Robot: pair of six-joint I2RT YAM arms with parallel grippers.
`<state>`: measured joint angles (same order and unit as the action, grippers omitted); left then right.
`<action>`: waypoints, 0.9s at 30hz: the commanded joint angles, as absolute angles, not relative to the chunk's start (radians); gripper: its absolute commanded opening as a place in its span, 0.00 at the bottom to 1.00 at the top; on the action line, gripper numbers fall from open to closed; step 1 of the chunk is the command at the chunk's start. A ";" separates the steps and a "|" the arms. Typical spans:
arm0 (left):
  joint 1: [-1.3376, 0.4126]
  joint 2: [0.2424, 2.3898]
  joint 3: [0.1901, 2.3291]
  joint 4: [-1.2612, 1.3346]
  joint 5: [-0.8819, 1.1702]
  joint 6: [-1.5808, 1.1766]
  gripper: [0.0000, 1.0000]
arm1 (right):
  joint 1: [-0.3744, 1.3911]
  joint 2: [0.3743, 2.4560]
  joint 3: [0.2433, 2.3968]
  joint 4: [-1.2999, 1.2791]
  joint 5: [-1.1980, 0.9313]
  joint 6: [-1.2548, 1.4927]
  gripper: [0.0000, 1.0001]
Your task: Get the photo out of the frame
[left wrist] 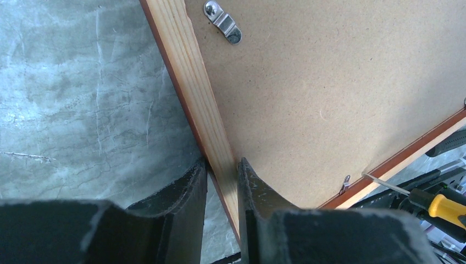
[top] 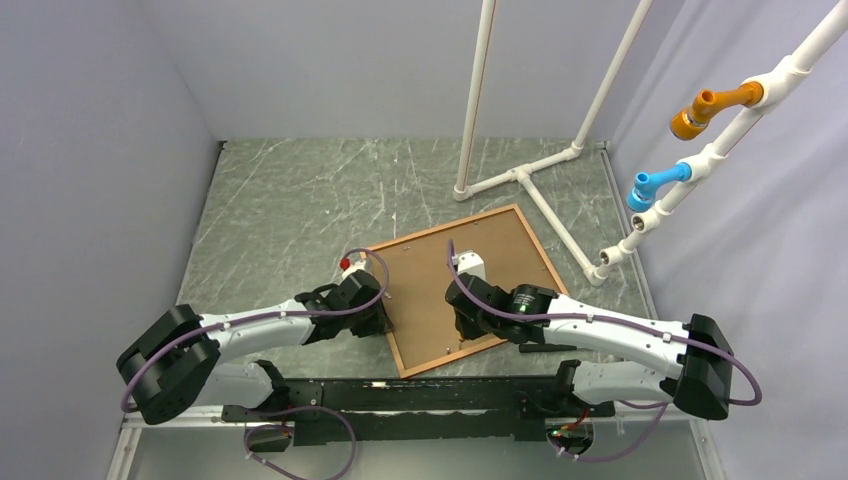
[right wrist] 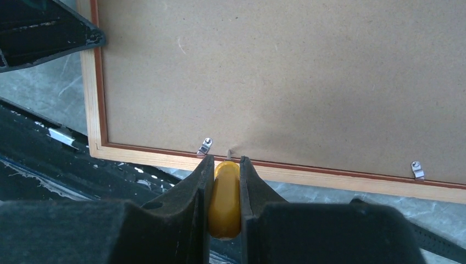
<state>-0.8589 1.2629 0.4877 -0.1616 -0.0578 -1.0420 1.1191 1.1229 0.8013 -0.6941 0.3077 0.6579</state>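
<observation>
The metal clip (right wrist: 205, 146) lies at a slant over the board's near edge and the screwdriver tip is clear of it, so the robot's right gripper should next move toward the frame's near left corner to bring the tip past the clip to its corner side (right wrist: 192, 148).
The frame (top: 440, 229) lies face down mid-table, and only the photo's plain brown board back (top: 435, 295) shows. My left gripper (left wrist: 222, 170) is shut on the frame's pale wooden left rail (left wrist: 192, 93), one finger outside it and one on the board (left wrist: 329, 99). My right gripper (right wrist: 225, 160) is shut on a yellow-handled screwdriver (right wrist: 224, 198). Its tip sits at the board's near edge beside a metal clip (right wrist: 204, 146). Another clip (right wrist: 417, 169) is further right, and one (left wrist: 222, 22) on the left side. The picture side is hidden.
A white pipe stand (top: 520, 175) stands behind the frame, with orange (top: 710, 105) and blue (top: 655, 187) fittings at the right. A black rail (top: 400, 395) runs along the near edge. Grey walls close the left and back.
</observation>
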 commanded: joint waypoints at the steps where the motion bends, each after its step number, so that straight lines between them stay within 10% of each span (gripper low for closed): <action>1: -0.858 1.292 0.439 -0.233 -0.110 -1.015 0.28 | 1.132 1.127 0.815 -0.638 0.285 0.671 0.00; 27: -0.859 1.308 0.444 -0.228 -0.092 -1.019 0.37 | 1.149 1.181 0.855 -0.630 0.276 0.665 0.00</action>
<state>-0.8589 1.2549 0.4725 -0.1425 -0.0547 -1.0435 1.1404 1.1687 0.8406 -0.5877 0.2581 0.6716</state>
